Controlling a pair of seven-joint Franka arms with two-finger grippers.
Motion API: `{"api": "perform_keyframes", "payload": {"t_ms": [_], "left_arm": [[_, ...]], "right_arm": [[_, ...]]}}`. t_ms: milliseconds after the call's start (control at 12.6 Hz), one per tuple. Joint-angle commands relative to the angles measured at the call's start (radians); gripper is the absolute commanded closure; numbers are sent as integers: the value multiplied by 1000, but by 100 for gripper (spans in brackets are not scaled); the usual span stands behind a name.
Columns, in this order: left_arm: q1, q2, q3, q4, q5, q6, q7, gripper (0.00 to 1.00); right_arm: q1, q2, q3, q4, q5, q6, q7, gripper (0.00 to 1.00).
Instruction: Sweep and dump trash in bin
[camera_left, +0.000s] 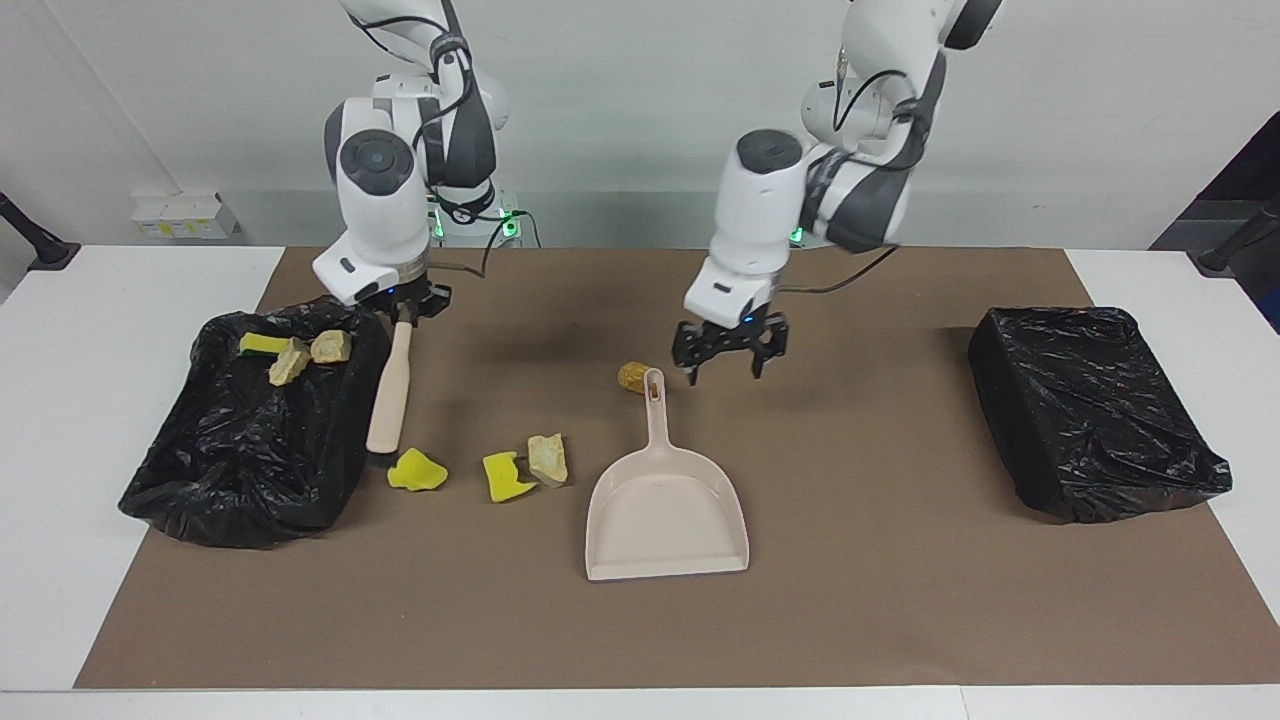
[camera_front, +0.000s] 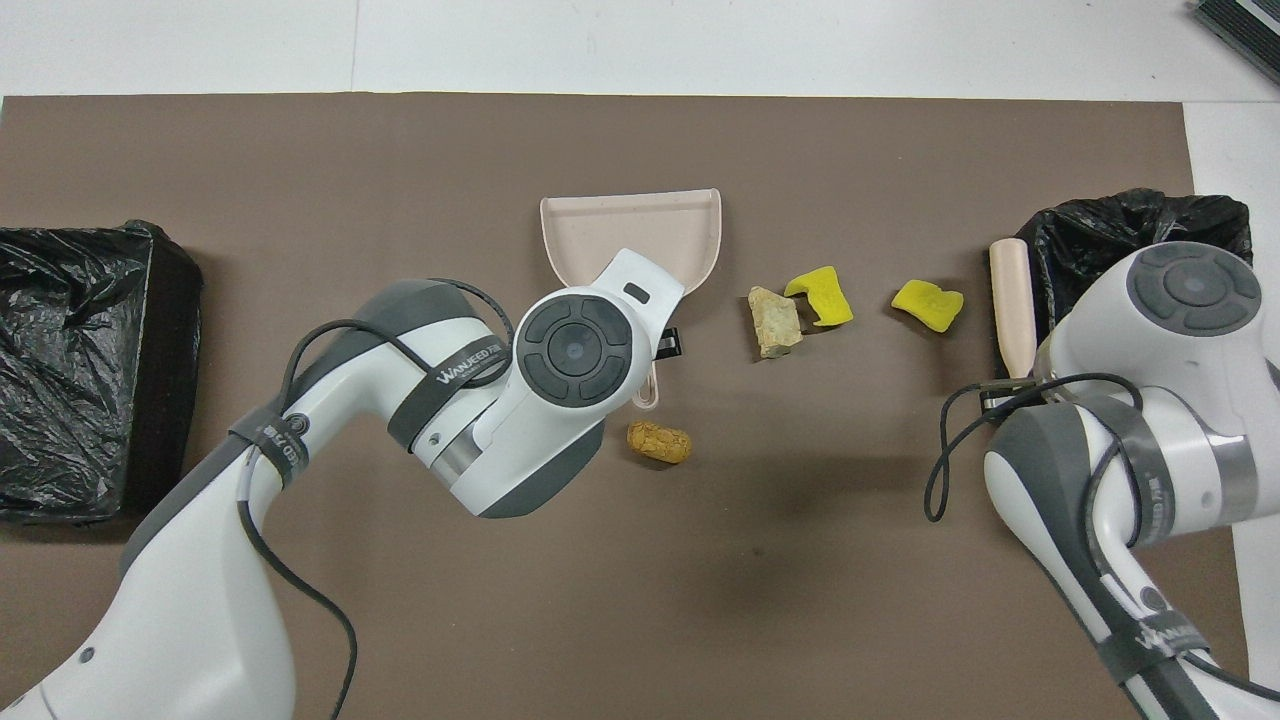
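Observation:
The left gripper's open fingers are still to the left of the dustpan's narrow handle (camera_left: 657, 420), so the robot should keep moving toward the handle's end (camera_left: 654, 385) until the fingers are on both sides of it, then close them.
My right gripper (camera_left: 402, 312) is shut on the handle of the beige brush (camera_left: 388, 390), whose bristles are down by the bin (camera_left: 250, 450), next to a yellow sponge scrap (camera_left: 417, 470). Another yellow scrap (camera_left: 505, 476) and a tan chunk (camera_left: 548, 458) lie between that scrap and the beige dustpan (camera_left: 665, 510). A brown chunk (camera_left: 633, 376) sits at the tip of the dustpan's handle. My left gripper (camera_left: 722, 368) hangs open just above the mat beside that handle tip, holding nothing. Three pieces of trash (camera_left: 288, 362) lie in the black-bagged bin.
A second black-bagged bin (camera_left: 1090, 410) stands at the left arm's end of the brown mat (camera_left: 900, 600). In the overhead view my left arm covers the dustpan's handle, and the brush (camera_front: 1012, 300) lies along the edge of the bin (camera_front: 1130, 270).

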Motion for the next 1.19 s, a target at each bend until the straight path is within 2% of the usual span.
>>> {"api": "perform_keyframes", "payload": {"t_ms": [0, 79, 159, 555, 635, 714, 793, 873, 952, 1111], "left_arm": [[-68, 116, 3, 94, 110, 15, -72, 0], [-75, 173, -2, 140, 207, 6, -134, 0], [-72, 172, -5, 140, 232, 5, -143, 0], [-69, 170, -5, 132, 244, -2, -117, 0], [-70, 170, -5, 122, 244, -3, -117, 6], [-73, 170, -5, 120, 243, -11, -118, 39], [-75, 170, -5, 120, 243, -21, -117, 62], [-75, 170, -5, 122, 243, -31, -117, 75], [-73, 170, -5, 125, 243, -43, -117, 100], [-70, 167, -5, 129, 243, -52, -112, 100]], "right_arm": [[-27, 44, 16, -25, -32, 86, 33, 100], [-14, 54, 16, -25, -32, 89, 38, 100], [-4, 70, 17, -23, -32, 94, 42, 100], [92, 91, 20, -25, 18, 103, 75, 100], [114, 91, 22, -25, 66, 103, 76, 100], [130, 90, 22, -25, 122, 103, 67, 100], [155, 87, 23, -25, 138, 100, 61, 100], [181, 85, 23, -22, 140, 97, 49, 100], [187, 87, 23, -15, 143, 94, 46, 100], [186, 88, 20, -8, 144, 74, 20, 100]]}}
